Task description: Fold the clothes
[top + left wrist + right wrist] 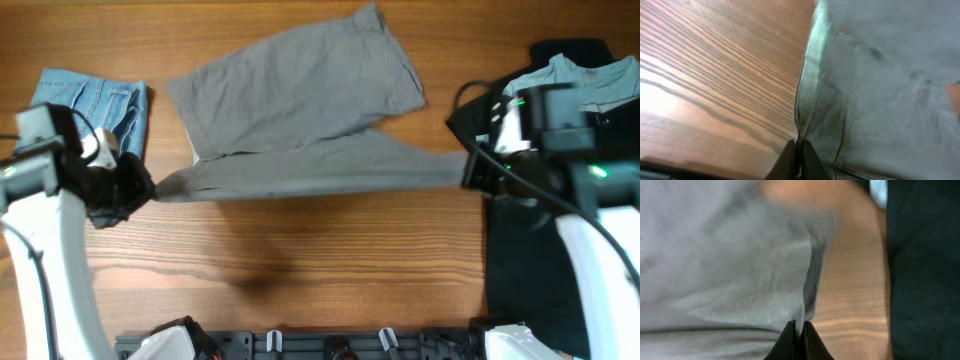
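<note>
The held edge goes straight across the slanted grey pants (300, 88), so the robot's right gripper should carry that edge's end a long way while the left gripper pulls toward the front (242, 250).
The grey pants (300, 110) lie across the middle of the wooden table, one leg spread toward the far side, the near part pulled into a taut band between my two grippers. My left gripper (150, 187) is shut on the left end of the pants; the left wrist view shows the hem (812, 75) pinched between the fingers (800, 155). My right gripper (468, 170) is shut on the right end; the right wrist view shows the grey cloth (725, 265) held in the fingers (800, 337).
Light-blue denim shorts (95, 105) lie at the far left, behind my left arm. A black garment (530, 260) with a pale-blue shirt (590, 80) on it lies at the right edge, under my right arm. Bare wood (300, 270) shows at the front.
</note>
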Action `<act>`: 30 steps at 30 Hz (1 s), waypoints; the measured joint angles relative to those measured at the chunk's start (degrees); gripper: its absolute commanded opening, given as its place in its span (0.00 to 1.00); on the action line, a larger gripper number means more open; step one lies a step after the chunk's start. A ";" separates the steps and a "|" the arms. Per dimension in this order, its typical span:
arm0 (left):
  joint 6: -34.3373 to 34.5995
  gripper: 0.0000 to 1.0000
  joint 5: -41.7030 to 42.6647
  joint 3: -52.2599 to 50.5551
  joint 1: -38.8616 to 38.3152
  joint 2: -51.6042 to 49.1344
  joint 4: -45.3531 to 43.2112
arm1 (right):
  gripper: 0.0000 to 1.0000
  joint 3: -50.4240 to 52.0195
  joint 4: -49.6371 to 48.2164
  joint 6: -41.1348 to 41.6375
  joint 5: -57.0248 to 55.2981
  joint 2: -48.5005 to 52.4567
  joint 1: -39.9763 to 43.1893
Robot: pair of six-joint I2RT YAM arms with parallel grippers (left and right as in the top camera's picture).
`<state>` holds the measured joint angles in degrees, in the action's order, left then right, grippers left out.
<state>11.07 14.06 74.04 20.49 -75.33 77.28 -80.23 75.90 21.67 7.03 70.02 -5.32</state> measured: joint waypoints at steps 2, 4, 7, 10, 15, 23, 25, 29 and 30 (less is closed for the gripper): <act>0.00 0.04 -0.57 5.07 -0.09 4.20 3.48 | 0.04 -8.07 2.62 -0.13 -0.26 -1.62 -0.13; 0.02 0.04 -0.87 5.75 -0.09 7.17 5.16 | 0.04 -10.32 0.72 -0.13 -0.90 -1.84 -0.13; 0.00 0.04 -0.96 5.75 -0.09 8.61 6.54 | 0.04 -10.32 -4.28 -0.13 -1.36 0.68 -0.15; 0.00 0.04 -1.01 5.75 -0.11 8.59 7.63 | 0.04 -10.32 -11.13 -2.25 -1.31 6.60 -0.28; 0.02 0.04 -1.36 5.75 -0.20 8.59 7.98 | 0.04 -10.32 -23.63 -5.20 0.94 16.55 -1.05; 0.04 0.04 -1.36 5.75 -0.26 5.38 1.68 | 0.04 -10.25 -34.23 -6.60 6.08 31.50 -1.40; 0.02 0.04 -1.38 5.75 -0.31 3.23 1.33 | 0.04 -10.25 -35.28 -6.60 6.10 32.20 -1.46; 0.02 0.04 -1.40 4.39 -0.31 -2.29 -0.20 | 0.04 -10.25 -38.69 -6.58 6.10 32.20 -1.55; 0.02 0.04 -1.42 2.10 -0.31 -3.45 -1.60 | 0.04 -10.25 -38.84 -6.58 6.10 32.22 -1.55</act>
<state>11.09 12.64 76.14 20.18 -78.78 75.68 -90.48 37.06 15.09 13.13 102.24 -6.87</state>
